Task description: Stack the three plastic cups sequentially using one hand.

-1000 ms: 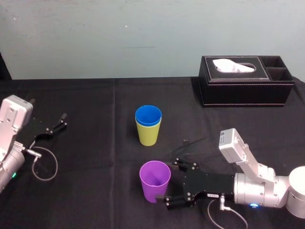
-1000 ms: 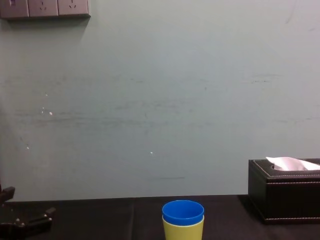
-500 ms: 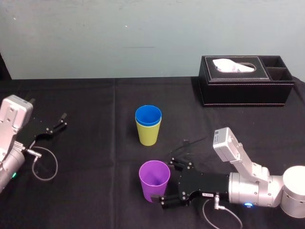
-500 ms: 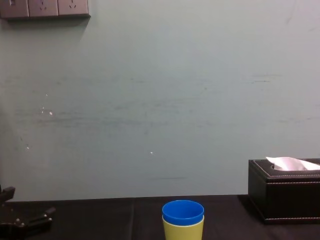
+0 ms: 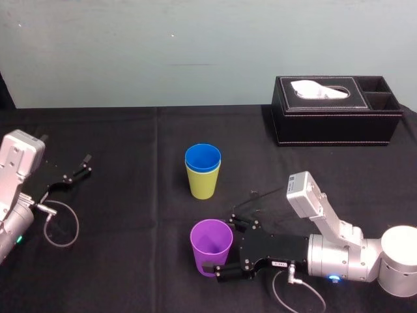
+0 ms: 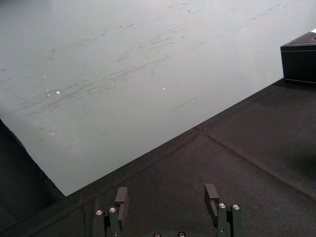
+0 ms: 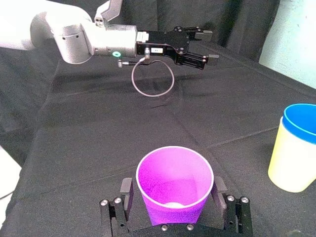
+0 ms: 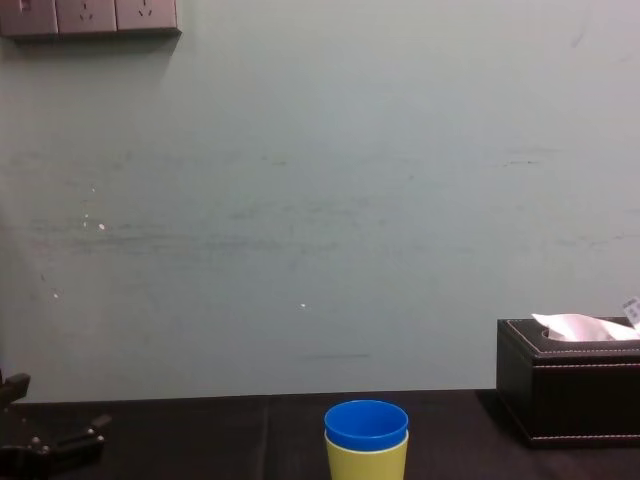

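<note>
I expect the purple cup (image 7: 174, 185) to sink to a similar top band when I lower it into the blue cup, because only the blue cup's top band (image 8: 367, 437) shows.
The purple cup (image 5: 212, 246) stands upright near the table's front, and in the right wrist view it (image 7: 174, 190) sits between the two fingers. My right gripper (image 5: 221, 246) is open and straddles the cup low on its sides, one finger on each side, far from the wall. The blue cup (image 5: 202, 158) is nested inside the yellow-green cup (image 5: 202, 184) at the table's middle, just beyond the purple one; the chest view shows the blue cup (image 8: 366, 424) above the yellow-green cup (image 8: 366, 461). My left gripper (image 5: 77, 168) rests open and empty at the far left.
A black tissue box (image 5: 335, 112) stands at the back right, well away from the cups. A looped cable (image 5: 60, 225) hangs by the left arm. The black cloth (image 5: 130, 208) between the left arm and the cups is bare.
My right gripper has slid leftward until its fingers lie on either side of the purple cup. The cups and the left arm have not moved.
</note>
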Tool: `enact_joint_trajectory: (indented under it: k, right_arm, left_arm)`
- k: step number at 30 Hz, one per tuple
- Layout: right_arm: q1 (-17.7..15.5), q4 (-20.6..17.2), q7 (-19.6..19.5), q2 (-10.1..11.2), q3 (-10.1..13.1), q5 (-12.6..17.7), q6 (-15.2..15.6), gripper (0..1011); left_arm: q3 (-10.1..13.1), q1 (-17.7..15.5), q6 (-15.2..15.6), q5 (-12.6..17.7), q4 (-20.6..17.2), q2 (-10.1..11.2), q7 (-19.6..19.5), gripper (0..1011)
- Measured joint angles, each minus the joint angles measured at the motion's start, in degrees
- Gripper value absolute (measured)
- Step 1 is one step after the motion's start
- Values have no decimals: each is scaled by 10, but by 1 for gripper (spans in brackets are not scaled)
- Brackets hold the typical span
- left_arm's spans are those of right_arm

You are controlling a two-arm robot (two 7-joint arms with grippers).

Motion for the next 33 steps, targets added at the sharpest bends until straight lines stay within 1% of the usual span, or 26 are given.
enact_joint_trajectory:
  k: [8,11,12,13,16,17,18,25,33]
  right_arm:
    - [0,-1,0,1,0,0,0,990]
    - [0,-1,0,1,0,0,0,929]
    - [0,-1,0,1,0,0,0,883]
    - [0,-1,0,1,0,0,0,867]
    - [-1,-1,0,1,0,0,0,778]
    - [-1,-2,0,1,0,0,0,778]
    - [-1,-2,0,1,0,0,0,755]
    - [-1,-2,0,2,1,0,-1,726]
    - [-1,-2,0,2,1,0,-1,723]
  left_arm:
    - [0,0,0,0,0,0,0,1010]
    - [0,0,0,0,0,0,0,1010]
    - [0,0,0,0,0,0,0,1010]
    - [0,0,0,0,0,0,0,1010]
    - [0,0,0,0,0,0,0,1010]
    - [0,0,0,0,0,0,0,1010]
    - [0,0,0,0,0,0,0,1010]
    - [0,0,0,0,0,0,0,1010]
    - [0,0,0,0,0,0,0,1010]
